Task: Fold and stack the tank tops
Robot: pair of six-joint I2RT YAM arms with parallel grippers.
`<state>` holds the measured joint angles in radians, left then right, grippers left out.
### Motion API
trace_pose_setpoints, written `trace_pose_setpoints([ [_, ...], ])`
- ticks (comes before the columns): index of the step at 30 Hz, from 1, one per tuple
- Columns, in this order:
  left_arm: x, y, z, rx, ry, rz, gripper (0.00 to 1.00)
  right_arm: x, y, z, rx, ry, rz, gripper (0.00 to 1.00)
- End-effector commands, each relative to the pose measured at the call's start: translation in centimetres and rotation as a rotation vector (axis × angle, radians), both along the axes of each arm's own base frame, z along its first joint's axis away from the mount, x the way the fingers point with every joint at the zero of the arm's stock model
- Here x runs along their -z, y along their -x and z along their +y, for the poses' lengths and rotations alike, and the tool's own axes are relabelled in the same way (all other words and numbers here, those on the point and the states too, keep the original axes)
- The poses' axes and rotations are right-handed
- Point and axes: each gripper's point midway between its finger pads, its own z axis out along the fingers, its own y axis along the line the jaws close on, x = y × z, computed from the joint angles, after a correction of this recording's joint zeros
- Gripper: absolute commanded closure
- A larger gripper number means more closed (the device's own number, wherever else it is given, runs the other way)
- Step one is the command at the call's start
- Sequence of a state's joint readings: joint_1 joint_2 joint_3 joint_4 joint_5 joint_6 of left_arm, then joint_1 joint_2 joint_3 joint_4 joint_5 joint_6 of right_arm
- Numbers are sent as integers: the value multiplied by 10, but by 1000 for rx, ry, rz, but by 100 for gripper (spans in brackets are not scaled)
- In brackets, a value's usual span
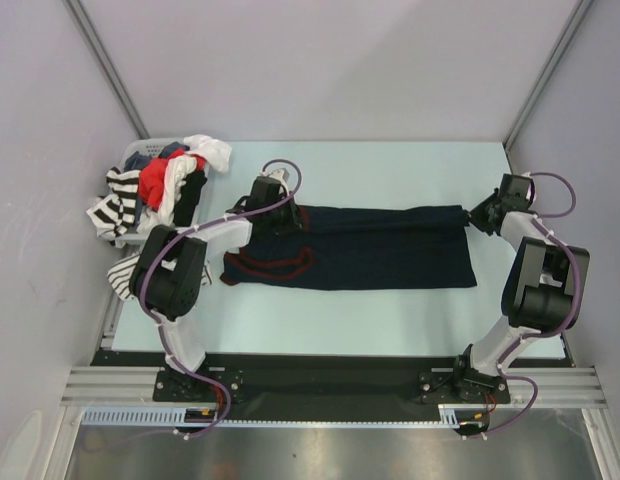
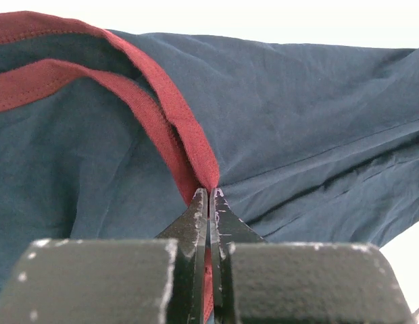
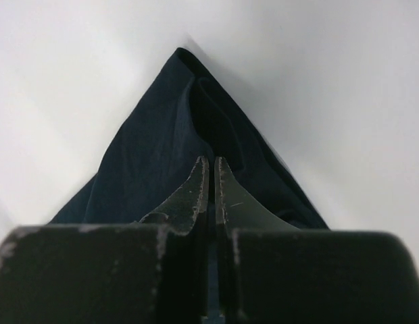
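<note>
The tank top is stretched tight from maroon strap edge to hem corner (image 1: 463, 213), so my right gripper goes on laying that hem corner over the layer (image 1: 458, 246) below until it is flat.
The dark navy tank top (image 1: 370, 250) with maroon trim lies stretched across the middle of the table, folded lengthwise. My left gripper (image 1: 282, 213) is shut on its maroon strap edge (image 2: 196, 158) at the top left. My right gripper (image 1: 480, 216) is shut on the navy hem corner (image 3: 176, 135) at the top right and pulls it to a point. A white top with dark stripes (image 1: 118, 205) hangs at the laundry pile on the left. The "23" is hidden.
A pale basket (image 1: 140, 152) at the back left holds several clothes, among them a red (image 1: 155, 178) and a white garment (image 1: 210, 150). Striped cloth (image 1: 125, 272) spills over the table's left edge. Grey walls close in at both sides.
</note>
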<state>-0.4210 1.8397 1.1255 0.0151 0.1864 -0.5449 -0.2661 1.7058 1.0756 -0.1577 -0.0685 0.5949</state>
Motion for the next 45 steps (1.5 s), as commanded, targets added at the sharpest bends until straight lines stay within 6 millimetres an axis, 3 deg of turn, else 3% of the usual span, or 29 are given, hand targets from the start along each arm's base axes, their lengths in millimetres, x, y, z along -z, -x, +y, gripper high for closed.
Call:
trace_pose_setpoints([
  [1, -28, -1, -3, -9, 25, -85, 100, -18, -1, -9, 33, 28, -60, 100],
  [16, -15, 29, -3, -1, -1, -61, 100, -13, 19, -16, 62, 38, -43, 100],
  [30, 8, 45, 6, -23, -47, -18, 99, 23, 39, -22, 118, 47, 34, 95],
  [33, 15, 48, 5, -22, -66, -15, 93, 29, 44, -22, 119, 37, 22, 81],
  [36, 15, 47, 9, -41, -87, -26, 78, 31, 44, -23, 121, 29, 23, 67],
  [38, 11, 46, 12, -54, -93, -38, 59, 25, 42, -19, 106, 12, 4, 64],
  [45, -34, 34, 23, -95, -131, -147, 29, -14, 48, -28, 151, 73, -70, 32],
])
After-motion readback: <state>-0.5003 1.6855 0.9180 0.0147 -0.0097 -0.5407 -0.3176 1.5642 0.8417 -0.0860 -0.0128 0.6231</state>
